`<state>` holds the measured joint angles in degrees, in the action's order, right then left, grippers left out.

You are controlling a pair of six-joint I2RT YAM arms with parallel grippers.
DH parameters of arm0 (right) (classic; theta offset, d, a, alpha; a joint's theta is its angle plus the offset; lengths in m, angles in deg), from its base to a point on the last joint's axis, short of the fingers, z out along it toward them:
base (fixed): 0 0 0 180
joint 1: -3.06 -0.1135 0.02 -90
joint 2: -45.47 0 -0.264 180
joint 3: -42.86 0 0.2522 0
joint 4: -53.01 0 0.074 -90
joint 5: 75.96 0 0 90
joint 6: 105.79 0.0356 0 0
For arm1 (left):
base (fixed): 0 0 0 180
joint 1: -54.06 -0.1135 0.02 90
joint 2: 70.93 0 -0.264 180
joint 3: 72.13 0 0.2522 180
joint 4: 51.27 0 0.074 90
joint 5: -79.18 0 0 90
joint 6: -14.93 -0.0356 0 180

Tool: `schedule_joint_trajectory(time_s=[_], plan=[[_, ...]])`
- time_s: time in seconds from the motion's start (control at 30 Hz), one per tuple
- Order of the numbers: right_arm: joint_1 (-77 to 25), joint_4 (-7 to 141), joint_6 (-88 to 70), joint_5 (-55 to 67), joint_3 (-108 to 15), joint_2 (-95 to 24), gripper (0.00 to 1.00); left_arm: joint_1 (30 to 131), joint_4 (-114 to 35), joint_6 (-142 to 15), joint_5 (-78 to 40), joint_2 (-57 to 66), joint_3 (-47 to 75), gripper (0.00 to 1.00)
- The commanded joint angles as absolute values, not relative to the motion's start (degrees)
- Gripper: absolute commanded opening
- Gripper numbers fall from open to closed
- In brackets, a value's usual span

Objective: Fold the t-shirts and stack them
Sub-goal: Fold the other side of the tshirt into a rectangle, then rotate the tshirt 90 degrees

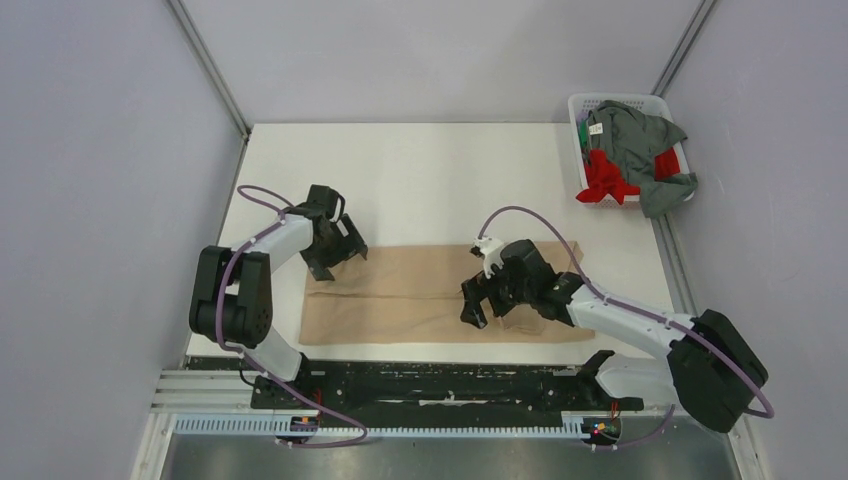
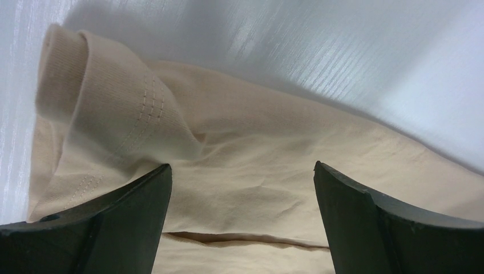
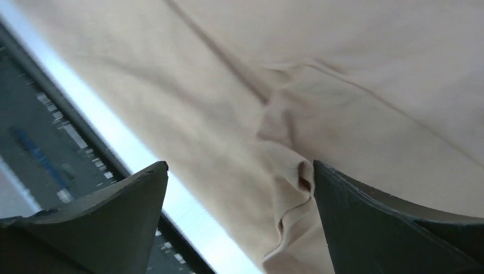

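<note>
The tan-beige t-shirt lies crosswise (image 1: pixel 400 298) along the table's near edge. Next, I push its rumpled end (image 1: pixel 526 322) away with my right gripper to turn the t-shirt lengthwise before I fold it.
The tan-beige t-shirt (image 1: pixel 410 295) lies folded into a long strip on the white table. My left gripper (image 1: pixel 337 258) is open just above its far left corner, where a sleeve hem (image 2: pixel 85 97) curls up; tan cloth (image 2: pixel 240 194) lies between the fingers. My right gripper (image 1: pixel 478 305) is open low over the shirt's near right part, above a rumpled fold (image 3: pixel 285 188) by the near edge. The grey-green t-shirt (image 1: pixel 640 150) and the red t-shirt (image 1: pixel 605 180) lie bunched in the basket.
The white lattice basket (image 1: pixel 580 105) stands at the table's far right corner, cloth hanging over its right rim. A black rail (image 1: pixel 420 385) runs along the near table edge; it also shows in the right wrist view (image 3: pixel 51 148). Grey walls enclose the table.
</note>
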<state>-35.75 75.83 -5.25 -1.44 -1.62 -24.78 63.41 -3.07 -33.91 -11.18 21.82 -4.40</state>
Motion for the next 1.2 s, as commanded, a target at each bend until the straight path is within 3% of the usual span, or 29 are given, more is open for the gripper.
schedule_joint_trajectory(time_s=[0.0,0.17,0.5,0.67,0.87,1.03,1.17], plan=[[-42.1,72.4,-3.0,-8.2,-2.3,-18.8,0.98,62.9,-4.5,-35.9,-8.5,23.5,-4.8,1.0],[-51.0,70.8,-5.6,-14.7,-2.9,-19.9,0.98,62.9,-4.2,-35.7,-8.4,23.2,-5.0,1.0],[-51.8,73.1,-3.0,8.6,-2.9,-13.0,0.98,62.9,-4.0,-36.1,-10.3,21.1,-6.0,1.0],[-44.5,72.8,4.6,15.4,3.4,-7.8,0.98,63.0,-4.0,-36.3,-10.6,20.6,-8.3,1.0],[-32.6,70.0,13.2,9.4,12.7,-8.4,0.98,63.3,-2.7,-35.3,-13.1,19.4,-9.8,1.0],[-26.3,64.6,12.5,9.1,13.1,-18.3,0.98,65.4,-1.5,-34.5,-11.1,16.1,-10.0,1.0],[-21.4,63.6,8.9,11.7,6.6,-29.9,0.98,68.9,-1.4,-33.1,-9.2,12.6,-11.0,1.0]])
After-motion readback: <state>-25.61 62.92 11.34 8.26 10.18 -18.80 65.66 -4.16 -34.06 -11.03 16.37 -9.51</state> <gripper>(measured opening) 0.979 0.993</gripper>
